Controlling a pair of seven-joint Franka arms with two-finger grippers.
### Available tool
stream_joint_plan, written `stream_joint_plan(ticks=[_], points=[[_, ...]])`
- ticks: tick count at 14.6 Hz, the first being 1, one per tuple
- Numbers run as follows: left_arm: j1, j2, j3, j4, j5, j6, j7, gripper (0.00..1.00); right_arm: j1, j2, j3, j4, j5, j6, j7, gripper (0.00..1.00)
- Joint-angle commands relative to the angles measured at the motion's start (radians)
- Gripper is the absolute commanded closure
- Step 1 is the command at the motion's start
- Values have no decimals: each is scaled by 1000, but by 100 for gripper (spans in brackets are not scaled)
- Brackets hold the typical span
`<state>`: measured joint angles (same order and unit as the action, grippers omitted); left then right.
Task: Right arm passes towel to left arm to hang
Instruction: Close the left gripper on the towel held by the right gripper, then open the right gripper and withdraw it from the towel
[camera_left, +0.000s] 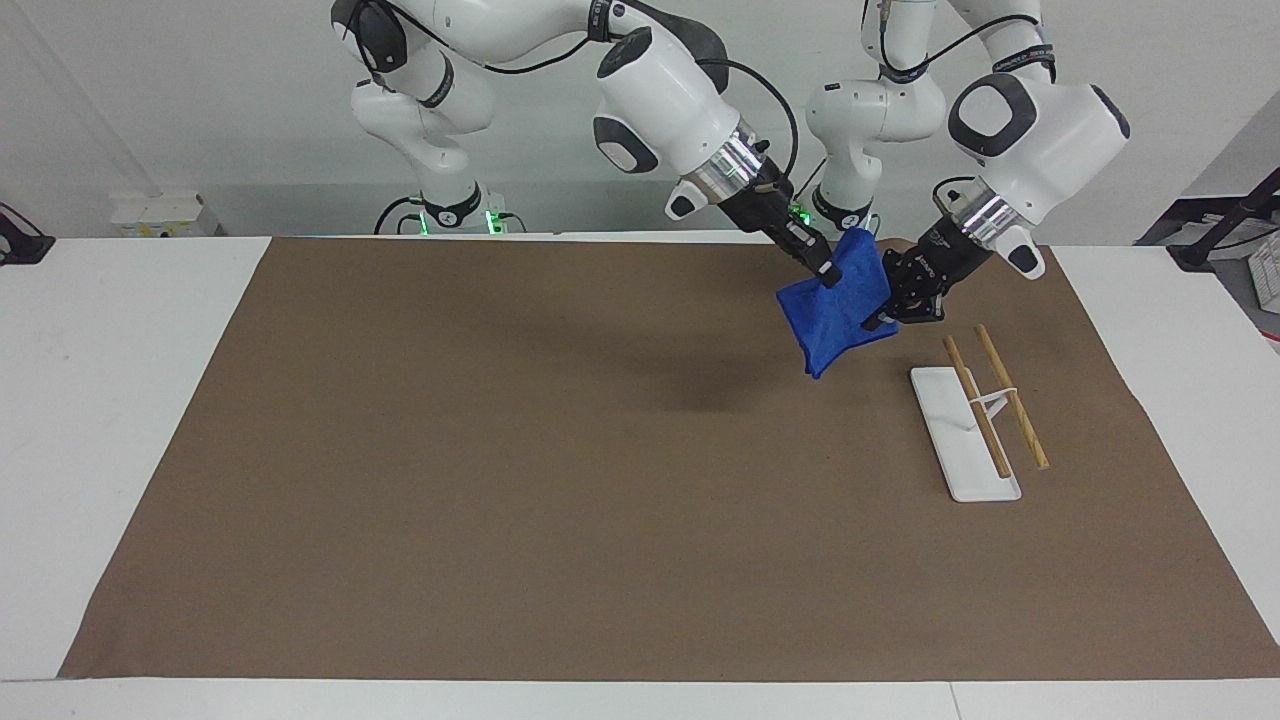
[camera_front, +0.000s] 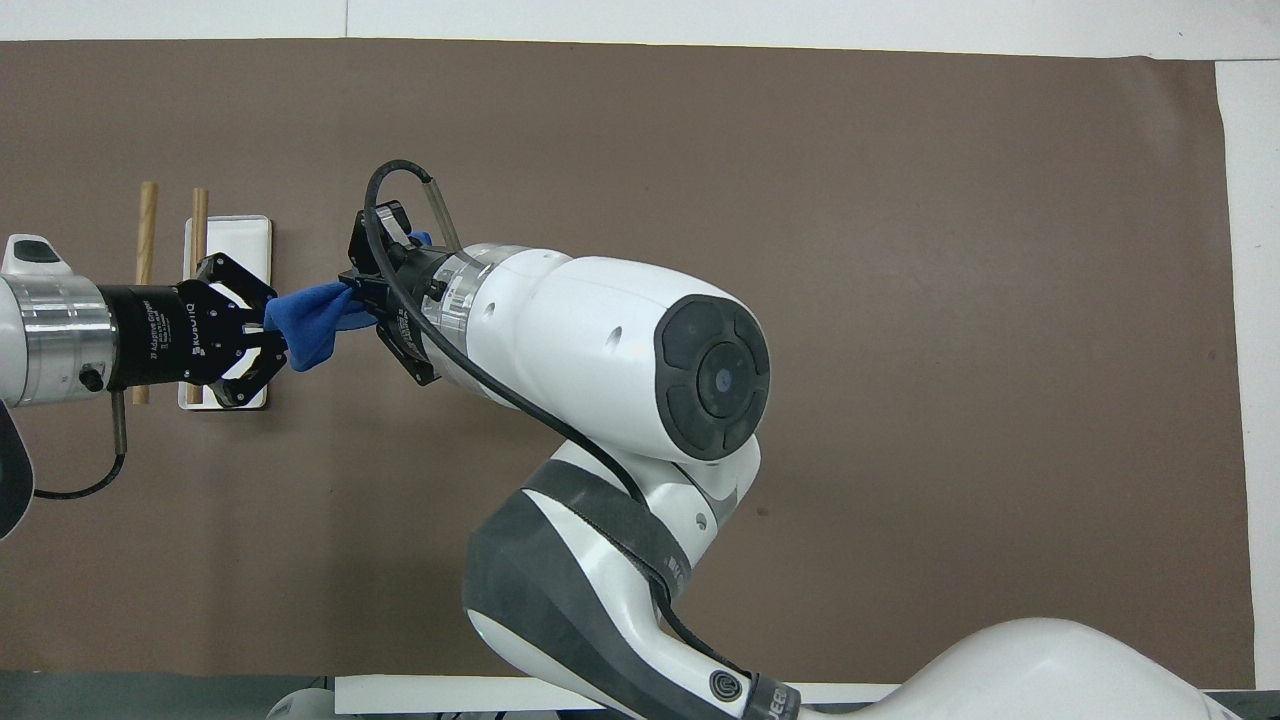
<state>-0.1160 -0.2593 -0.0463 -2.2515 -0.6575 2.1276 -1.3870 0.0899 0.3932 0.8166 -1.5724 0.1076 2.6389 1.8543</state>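
Next, I open my right gripper and move it away before my left gripper hangs the blue towel (camera_left: 836, 308) over the wooden rods (camera_left: 978, 409), because both my grippers are pinching the towel.
The blue towel (camera_left: 835, 312) hangs in the air over the brown mat, between both grippers; it also shows in the overhead view (camera_front: 312, 324). My right gripper (camera_left: 822, 272) is shut on the towel's upper edge and shows in the overhead view (camera_front: 362, 295). My left gripper (camera_left: 885, 315) has closed on the towel's edge toward the left arm's end; in the overhead view (camera_front: 268, 340) its fingers pinch the cloth. The white rack (camera_left: 975, 420) with two wooden rods stands on the mat, farther from the robots than the left gripper.
The brown mat (camera_left: 500, 480) covers most of the white table (camera_left: 100, 400). The rack's white base shows partly under the left gripper in the overhead view (camera_front: 240, 240). Cables and clutter lie off the table's edges.
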Motion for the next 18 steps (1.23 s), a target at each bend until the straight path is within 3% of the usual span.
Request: stream_joint_plan(ticks=[1, 8, 9, 10, 11, 16, 18], points=[[-10, 0, 11, -10, -14, 26, 72, 100, 1, 23, 13, 21, 3, 12, 6, 100], [-10, 11, 11, 9, -7, 25, 123, 100, 1, 23, 13, 20, 4, 10, 6, 100], [-10, 11, 11, 9, -7, 25, 123, 100, -1, 23, 13, 21, 7, 4, 9, 87], [-10, 11, 11, 9, -7, 25, 123, 100, 1, 26, 16, 20, 4, 4, 9, 11], [-10, 11, 11, 9, -7, 25, 123, 100, 2, 26, 16, 20, 0, 7, 9, 0], [-7, 27, 13, 27, -5, 28, 137, 100, 1, 23, 13, 9, -11, 6, -3, 0], [-1, 37, 14, 49, -5, 37, 187, 100, 1, 1, 1, -17, -11, 0, -88, 0]])
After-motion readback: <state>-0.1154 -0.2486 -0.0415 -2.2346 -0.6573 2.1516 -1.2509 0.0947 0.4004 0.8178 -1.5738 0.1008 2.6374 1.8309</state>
